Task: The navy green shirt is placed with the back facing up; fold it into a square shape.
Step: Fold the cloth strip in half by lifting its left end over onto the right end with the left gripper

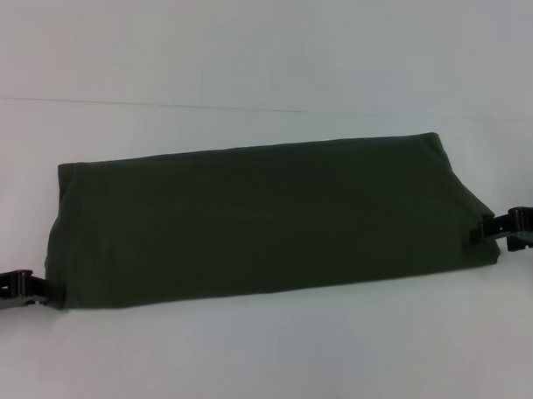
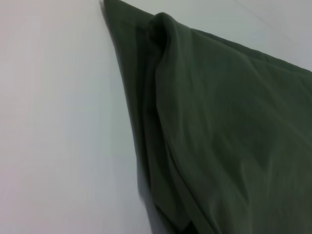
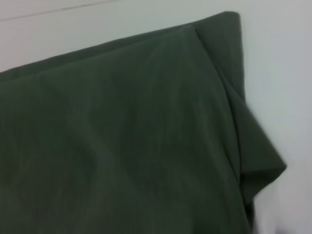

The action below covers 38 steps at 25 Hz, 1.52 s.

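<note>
Next, my right gripper pulls that end (image 1: 485, 253) closer to straighten the navy green shirt, because the shirt is slanted, with the shirt's end at my right gripper (image 1: 455, 190) lying farther away.
The navy green shirt (image 1: 266, 221) lies on the white table (image 1: 261, 366) as a long folded band with its plain side up, running from near left to far right. My left gripper (image 1: 51, 292) sits at the band's near-left corner, shut on the cloth. My right gripper (image 1: 484, 230) is open at the right end of the band, just above its near-right corner. In the left wrist view the shirt (image 2: 219, 122) shows stacked folded layers along its edge. The right wrist view shows the shirt (image 3: 122, 136) with one corner sticking out to the right.
Bare white tabletop surrounds the shirt in front, behind and at both ends. A faint seam line (image 1: 147, 104) crosses the surface behind the shirt.
</note>
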### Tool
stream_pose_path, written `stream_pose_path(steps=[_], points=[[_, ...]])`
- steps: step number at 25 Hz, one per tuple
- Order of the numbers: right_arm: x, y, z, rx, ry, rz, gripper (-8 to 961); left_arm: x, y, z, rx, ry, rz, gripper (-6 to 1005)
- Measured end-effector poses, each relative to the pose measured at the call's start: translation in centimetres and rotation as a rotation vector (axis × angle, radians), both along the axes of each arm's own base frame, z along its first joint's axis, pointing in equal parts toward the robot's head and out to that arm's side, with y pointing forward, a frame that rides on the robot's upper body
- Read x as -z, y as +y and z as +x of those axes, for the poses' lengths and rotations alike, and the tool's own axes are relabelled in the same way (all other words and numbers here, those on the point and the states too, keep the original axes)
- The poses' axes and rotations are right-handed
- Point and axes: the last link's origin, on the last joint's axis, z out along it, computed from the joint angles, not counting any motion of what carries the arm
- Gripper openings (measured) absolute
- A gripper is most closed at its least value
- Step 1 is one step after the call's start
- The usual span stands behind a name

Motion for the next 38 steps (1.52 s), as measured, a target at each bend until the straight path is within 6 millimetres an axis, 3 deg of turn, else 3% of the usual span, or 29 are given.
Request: stream_pose_path(steps=[15, 28, 38], points=[[1.8, 0.1, 0.2, -0.005, 0.003, 0.022, 654, 0.0, 0.1, 0.1, 0.004, 0.000, -0.002, 58], [1.9, -0.2, 0.5, 0.002, 0.006, 0.027, 617, -0.1, 0.4, 0.3, 0.010, 0.001, -0.001, 57], [1.9, -0.2, 0.5, 0.008, 0.013, 0.030, 162, -0.1, 0.4, 0.4, 0.012, -0.001, 0.003, 58]])
